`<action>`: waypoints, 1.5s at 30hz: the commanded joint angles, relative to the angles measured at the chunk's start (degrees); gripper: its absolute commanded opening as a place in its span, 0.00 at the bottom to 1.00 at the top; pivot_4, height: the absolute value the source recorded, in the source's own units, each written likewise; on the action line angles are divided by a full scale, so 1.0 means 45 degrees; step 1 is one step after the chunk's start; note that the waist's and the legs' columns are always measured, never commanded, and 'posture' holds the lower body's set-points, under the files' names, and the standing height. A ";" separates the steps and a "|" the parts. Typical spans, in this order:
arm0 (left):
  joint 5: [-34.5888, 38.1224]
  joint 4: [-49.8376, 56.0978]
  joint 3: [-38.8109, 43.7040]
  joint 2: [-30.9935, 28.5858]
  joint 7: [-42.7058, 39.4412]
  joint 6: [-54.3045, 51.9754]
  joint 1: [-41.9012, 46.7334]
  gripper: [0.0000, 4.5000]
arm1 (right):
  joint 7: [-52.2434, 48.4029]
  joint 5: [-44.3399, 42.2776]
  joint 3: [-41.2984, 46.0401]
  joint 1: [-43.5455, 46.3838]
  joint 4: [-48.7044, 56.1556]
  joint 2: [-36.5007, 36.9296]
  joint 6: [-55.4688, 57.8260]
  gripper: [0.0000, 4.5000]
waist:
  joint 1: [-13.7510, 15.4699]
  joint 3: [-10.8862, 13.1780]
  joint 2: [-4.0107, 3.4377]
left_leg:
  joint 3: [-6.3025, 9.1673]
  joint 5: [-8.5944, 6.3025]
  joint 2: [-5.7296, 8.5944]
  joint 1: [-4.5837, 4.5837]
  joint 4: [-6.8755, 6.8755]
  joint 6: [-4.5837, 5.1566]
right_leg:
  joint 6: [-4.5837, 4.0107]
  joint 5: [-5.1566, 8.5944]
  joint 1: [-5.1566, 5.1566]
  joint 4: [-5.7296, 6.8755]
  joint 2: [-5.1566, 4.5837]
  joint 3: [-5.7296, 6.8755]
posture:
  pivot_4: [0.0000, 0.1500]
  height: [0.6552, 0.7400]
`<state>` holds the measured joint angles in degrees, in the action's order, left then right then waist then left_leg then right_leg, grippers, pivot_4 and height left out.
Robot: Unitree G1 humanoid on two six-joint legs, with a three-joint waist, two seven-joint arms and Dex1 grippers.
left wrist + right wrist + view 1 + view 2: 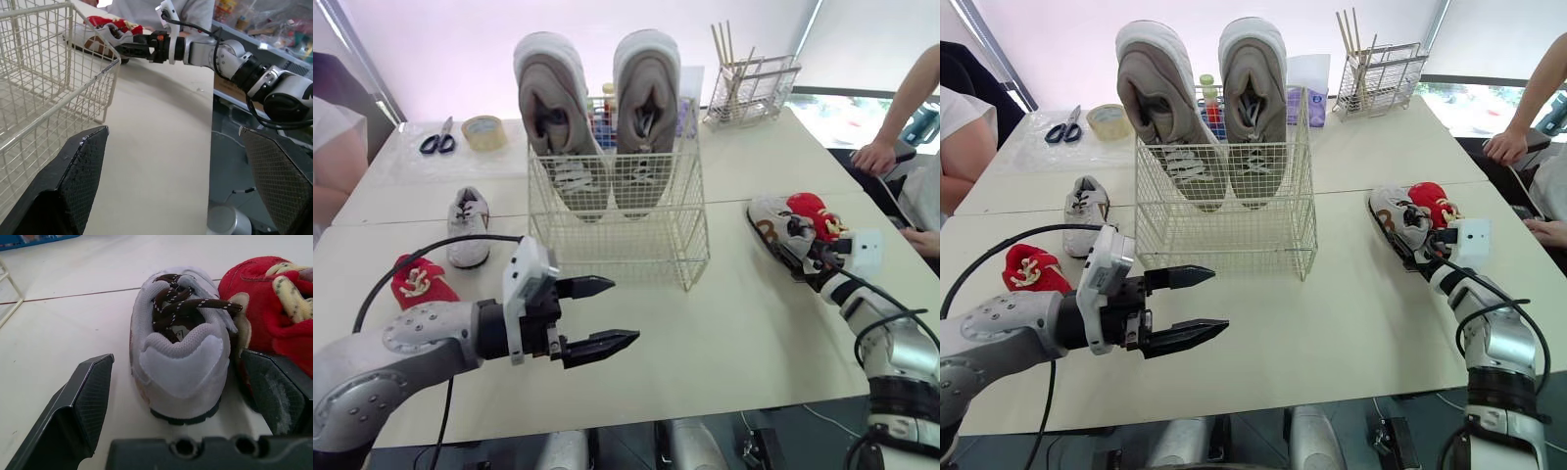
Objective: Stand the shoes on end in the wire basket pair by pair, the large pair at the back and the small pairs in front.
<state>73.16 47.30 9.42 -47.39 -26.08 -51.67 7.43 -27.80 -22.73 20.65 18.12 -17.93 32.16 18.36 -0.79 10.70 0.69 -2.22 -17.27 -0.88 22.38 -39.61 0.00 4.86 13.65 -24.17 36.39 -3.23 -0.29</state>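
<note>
I expect the shoe's heel (182, 369) to pinch inward and get narrower when I squeeze and lift it, because the grey shoe's padded collar goes around an empty opening (183, 328).
The wire basket (620, 220) stands mid-table with the large grey pair (602, 117) on end at its back. My left gripper (600, 314) hovers open just in front of the basket, holding nothing. To the left lie a small grey shoe (468, 225) and a small red shoe (419, 280). On the right, another small grey shoe with brown laces (178, 352) lies beside a second red shoe (274, 303). My right gripper (175, 357) is open with this grey shoe's heel between its fingers, one finger (276, 387) next to the red shoe.
Scissors (438, 140) and a tape roll (484, 131) lie at the back left. A wire holder with sticks (751, 88) stands back right, and bottles (1206, 98) stand behind the basket. A person's arm (901, 108) rests at the right edge; another person (333, 157) sits left.
</note>
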 commanded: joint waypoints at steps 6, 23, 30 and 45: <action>0.0045 0.0383 0.0439 -0.0419 0.0421 0.0420 -0.0394 1.00 | -0.0162 0.0590 -0.0347 0.1288 -0.1865 -0.0403 -0.1442 0.69 | -0.0007 0.0000 -0.0001 | -0.0006 0.0000 0.0000 -0.0001 0.0010 -0.0001 | 0.0001 -0.0001 -0.0007 0.0000 0.0000 -0.0007 | 1.00 1.00; 0.4383 -0.1979 0.2752 -0.2199 0.0607 0.0572 0.0460 1.00 | -0.5024 -0.0956 -0.0522 0.8805 -0.0996 0.4612 -0.0173 0.16 | -0.0001 0.0099 -0.0160 | -0.0134 0.0027 0.0011 0.0004 0.0131 0.0063 | 0.0102 -0.0069 -0.0109 -0.0044 0.0035 -0.0131 | 1.00 1.00; 0.4829 -0.3466 0.4440 -0.3095 -0.0441 -0.0004 -0.0170 1.00 | -1.1105 -0.4109 -0.1059 0.9890 0.1719 0.8020 0.4218 0.16 | 0.0026 0.0095 -0.0111 | -0.0135 -0.0023 -0.0029 0.0035 0.0151 0.0143 | 0.0071 -0.0049 -0.0132 -0.0074 0.0014 -0.0138 | 1.00 1.00; 0.4733 -0.7978 0.2904 -0.4406 -0.4947 -0.2575 0.3713 1.00 | -1.4377 -0.5852 -0.5547 1.1370 0.5847 0.6028 0.2737 0.16 | 0.0069 0.0103 -0.0075 | -0.0174 -0.0008 0.0016 0.0025 0.0118 0.0115 | 0.0076 -0.0049 -0.0126 -0.0049 -0.0025 -0.0141 | 1.00 1.00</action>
<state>95.11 11.13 23.93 -67.09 -45.57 -62.27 22.29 -92.06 -48.44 -3.13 67.39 8.58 58.97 34.30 -0.48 11.16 0.35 -3.03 -17.30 -0.79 22.51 -39.08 0.52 5.20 13.43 -24.74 36.12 -3.37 -0.93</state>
